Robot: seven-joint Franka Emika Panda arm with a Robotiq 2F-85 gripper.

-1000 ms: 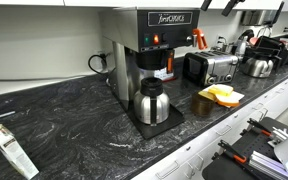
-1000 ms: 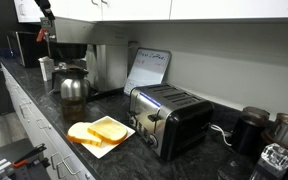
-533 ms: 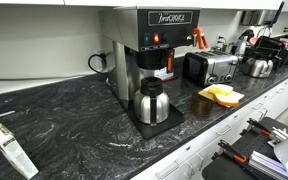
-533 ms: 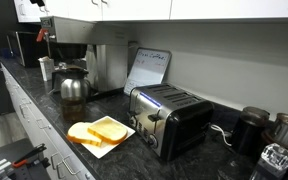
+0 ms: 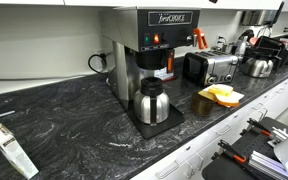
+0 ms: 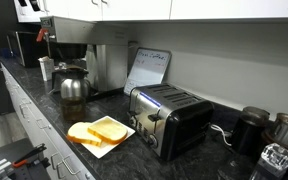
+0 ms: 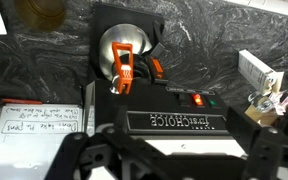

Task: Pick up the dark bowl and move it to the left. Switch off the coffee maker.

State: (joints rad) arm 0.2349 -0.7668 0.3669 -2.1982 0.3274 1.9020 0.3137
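Observation:
My gripper is far up over the coffee maker's top, and the orange switch (image 5: 156, 38) faces the front. I should therefore move back toward my base and go down in front of the coffee maker's panel (image 5: 171, 40).
The coffee maker (image 5: 150, 45) is a tall steel brewer with a black top panel and a lit orange switch (image 5: 156, 39). The wrist view looks down on its front (image 7: 174, 120), where the switch (image 7: 196, 100) glows. The dark bowl (image 5: 201, 105) sits on the counter between the carafe and the plate. It also shows at the top left of the wrist view (image 7: 39, 8). My gripper (image 7: 174, 162) is open and empty, high above the brewer's top, with a finger at each side of the picture. It has almost left both exterior views.
A steel carafe (image 5: 150, 102) stands on the brewer's base (image 7: 124, 55). A white plate with toast (image 5: 221, 95) (image 6: 99, 132) and a chrome toaster (image 5: 209, 67) (image 6: 169, 120) are nearby. A kettle (image 5: 259, 66) stands beyond, and a small whiteboard (image 6: 147, 70) leans on the wall.
My gripper has risen upward, leaving the top edge of both exterior views. Nothing on the counter has moved.

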